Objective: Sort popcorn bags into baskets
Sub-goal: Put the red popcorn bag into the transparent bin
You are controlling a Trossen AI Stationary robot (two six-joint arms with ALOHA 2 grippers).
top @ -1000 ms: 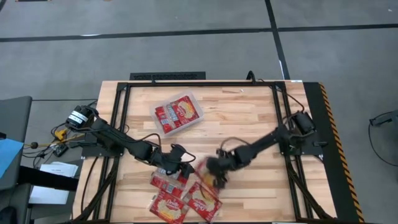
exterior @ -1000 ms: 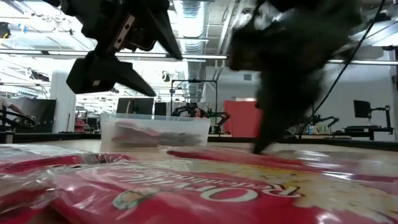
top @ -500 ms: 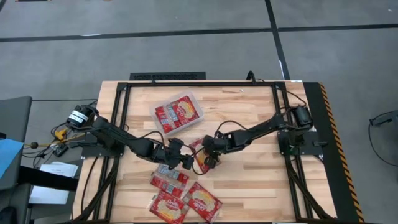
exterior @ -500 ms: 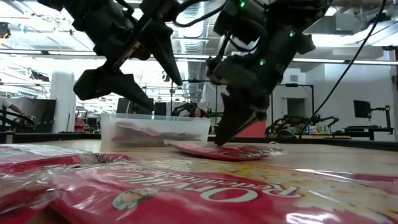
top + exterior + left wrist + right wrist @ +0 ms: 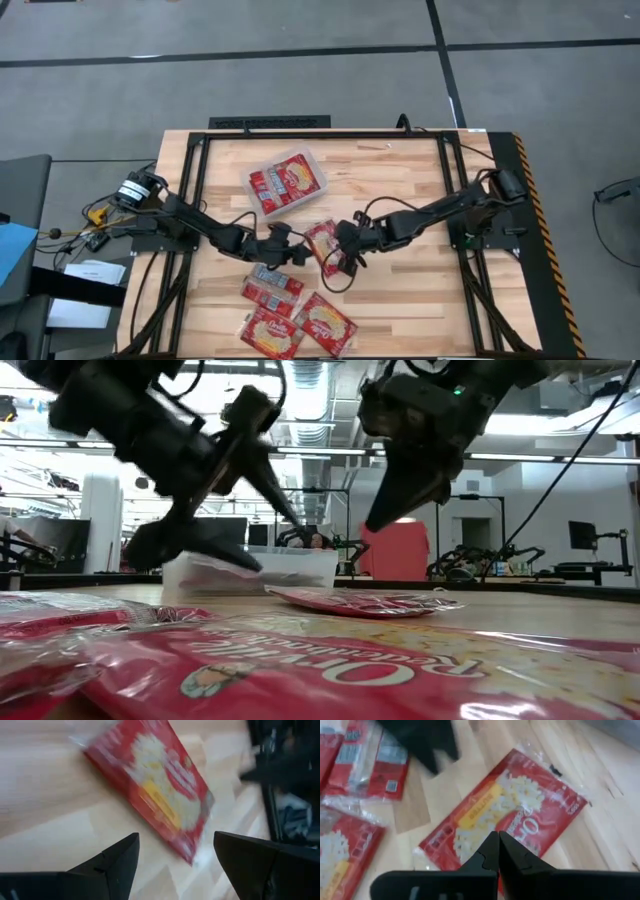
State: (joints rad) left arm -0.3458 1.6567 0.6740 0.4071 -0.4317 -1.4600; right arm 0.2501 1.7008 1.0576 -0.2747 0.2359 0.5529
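Note:
Next, my right gripper pushes down on the opposite edge (image 5: 536, 845) to tip the bag up, because the popcorn bag's edge (image 5: 466, 800) by my left gripper lies flat.
One red popcorn bag (image 5: 322, 238) lies flat, picture side up, on the bare wood in the middle of the table, between my two grippers. My left gripper (image 5: 298, 252) hangs open just to its left; in the left wrist view the open fingers (image 5: 175, 837) frame the bag (image 5: 160, 790) from short of it. My right gripper (image 5: 340, 257) is shut and hovers above the bag's right part (image 5: 520, 805); the low view shows its tips (image 5: 375, 525) well clear of the bag (image 5: 360, 601). The clear tray (image 5: 300, 153) holds bags further back.
Three more bags lie in a loose pile near the near edge (image 5: 272, 290) (image 5: 268, 332) (image 5: 327, 322), filling the low view's foreground (image 5: 300, 670). A black frame (image 5: 320, 135) borders the table. Bare wood stretches to the right of the grippers.
My right gripper moved from the near pile toward the table's middle, sliding one bag along with it, then rose clear of the bag, which stays flat on the wood. My left gripper tipped lower toward that bag, its fingers still apart.

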